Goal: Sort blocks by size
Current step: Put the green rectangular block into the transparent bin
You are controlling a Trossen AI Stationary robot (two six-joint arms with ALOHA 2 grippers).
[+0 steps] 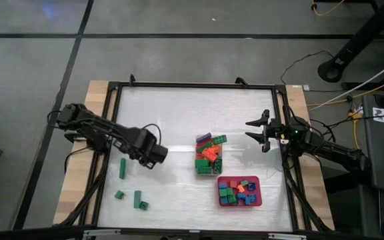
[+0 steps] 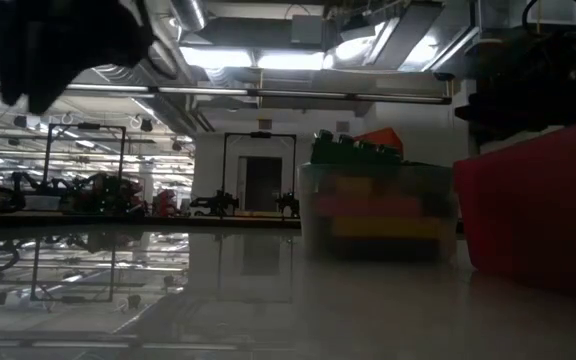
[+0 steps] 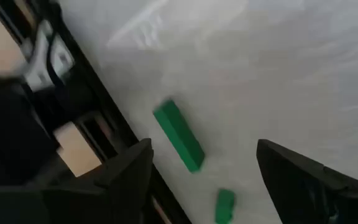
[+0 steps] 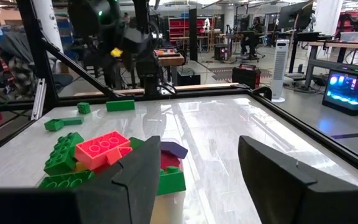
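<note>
My open left gripper should keep going down until its fingers straddle the bar's narrow width, because the long green bar lies clear of the small square block.
Four green blocks lie on the table's left part: a long bar, two small ones and a short bar. The long bar and a small one also show in the left wrist view. A clear tub at the middle is heaped with mixed blocks. A red tray holds more blocks. My left gripper hovers open and empty, right of the long bar. My right gripper hangs open and empty at the right, above the table.
A black frame rims the white table top. Bare table lies at the far side and between the green blocks and the tub. Cables and equipment lie beyond the right edge.
</note>
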